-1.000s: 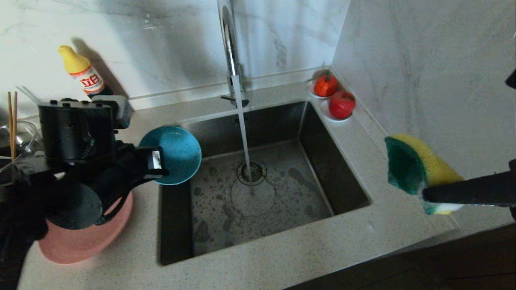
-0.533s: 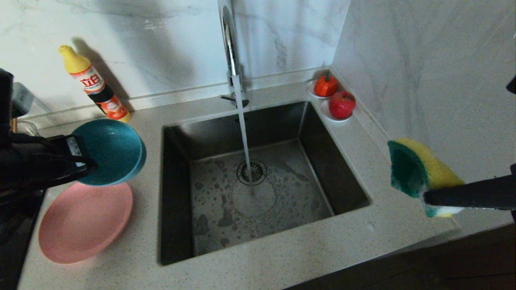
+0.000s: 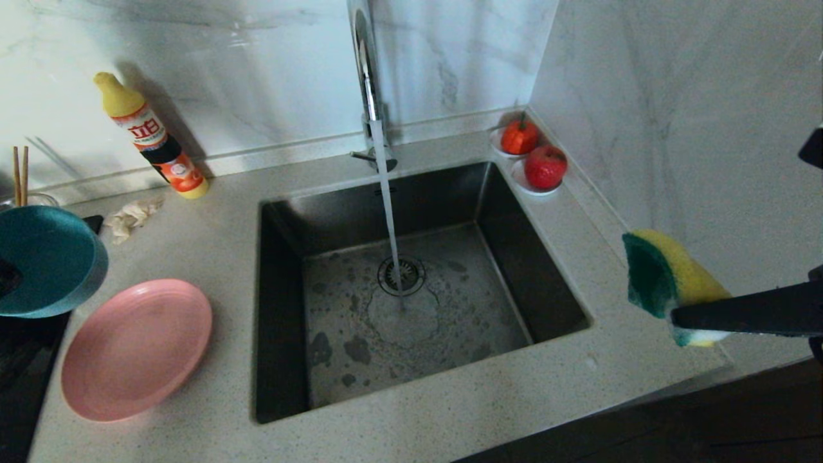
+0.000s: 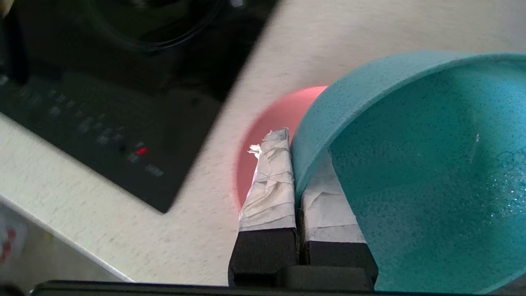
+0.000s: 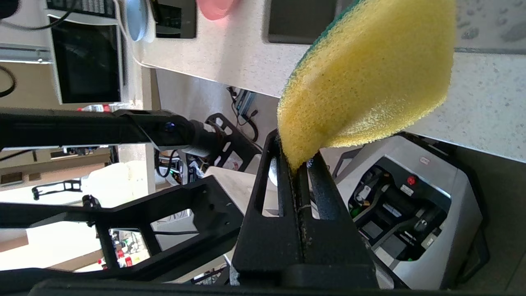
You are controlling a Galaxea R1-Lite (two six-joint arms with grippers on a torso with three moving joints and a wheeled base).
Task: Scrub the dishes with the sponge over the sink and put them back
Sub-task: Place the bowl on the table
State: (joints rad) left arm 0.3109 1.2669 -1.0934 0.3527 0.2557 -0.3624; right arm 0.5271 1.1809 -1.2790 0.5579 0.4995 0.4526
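I should next move the teal bowl (image 3: 53,258), its opening up and clear of the pink plate, to the open black hob (image 3: 29,359) with my left gripper, and let go once the bowl rests.
The teal bowl (image 3: 45,263) hangs tilted at the far left, over the counter's edge beside the pink plate (image 3: 135,347). My left gripper (image 4: 296,152) is shut on the bowl's (image 4: 411,164) rim, one taped finger inside and one outside; in the head view the arm is almost wholly past the left edge. The plate (image 4: 279,115) lies flat on the counter. Chopsticks (image 3: 19,177) stand upright at the far left. To the right of the sink (image 3: 501,212), my right gripper (image 3: 681,318) is held in the air, shut on the yellow and green sponge (image 3: 669,276), which it pinches (image 5: 298,164) by one edge (image 5: 365,78).
Water runs from the tall tap (image 3: 370,83) onto the drain. A detergent bottle (image 3: 151,138) and a crumpled rag (image 3: 132,215) sit behind the plate. Two saucers with red fruit (image 3: 545,166) stand at the back right corner. A black hob (image 4: 102,102) lies at the left.
My left arm has swung left, carrying the bowl from the sink's left edge to the far left. That uncovered the bottle, rag and plate. The sponge hand has barely shifted.
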